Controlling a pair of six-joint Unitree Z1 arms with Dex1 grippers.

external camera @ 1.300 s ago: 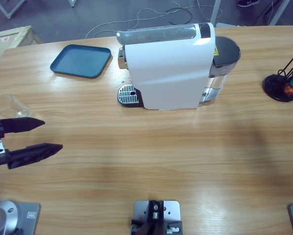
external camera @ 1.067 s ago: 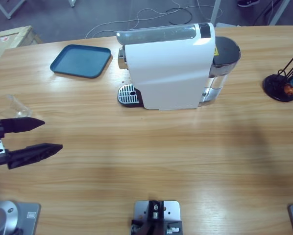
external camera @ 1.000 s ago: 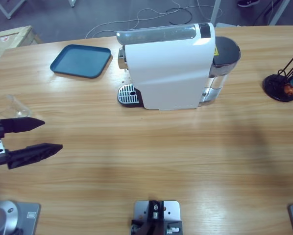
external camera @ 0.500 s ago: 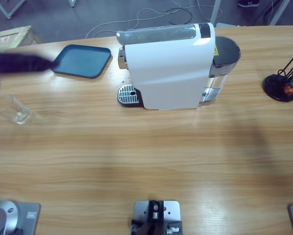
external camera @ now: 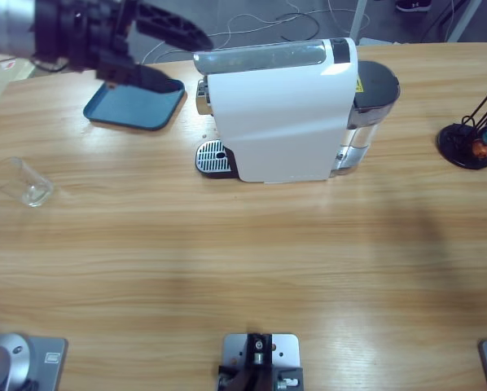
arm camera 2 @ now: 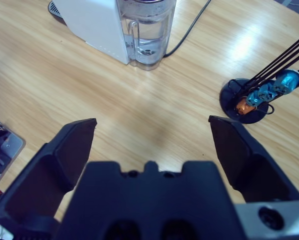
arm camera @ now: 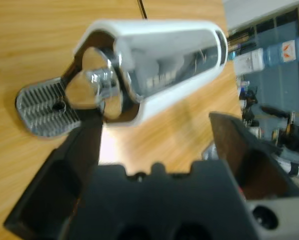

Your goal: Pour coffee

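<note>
The white coffee machine has a chrome lid (external camera: 264,57) over its top. I should expect a hidden slot under the lid that will take the teal capsule (arm camera 2: 288,81).
The white coffee machine (external camera: 284,122) stands at the back middle of the table, its grated drip tray (external camera: 212,158) facing left. My left gripper (external camera: 195,63) hovers open over the blue tray's right side, pointing at the machine's front. The left wrist view looks past this gripper (arm camera: 154,125) at the machine (arm camera: 154,55), its chrome spout (arm camera: 97,85) and the drip tray (arm camera: 44,107). A small clear glass (external camera: 19,181) rests at the far left, apart from both grippers. I cannot make out any coffee. My right gripper (arm camera 2: 152,122) is open above bare table and is outside the high view.
A blue tray (external camera: 121,110) lies left of the machine, partly under the left gripper. The machine's water tank (arm camera 2: 147,30) faces the right gripper. A black capsule stand (external camera: 471,138) is at the far right edge, and it also shows in the right wrist view (arm camera 2: 252,97).
The left arm swung from the table's left edge beside the glass to the back, now over the blue tray at the machine's front. The glass is uncovered and stays put.
</note>
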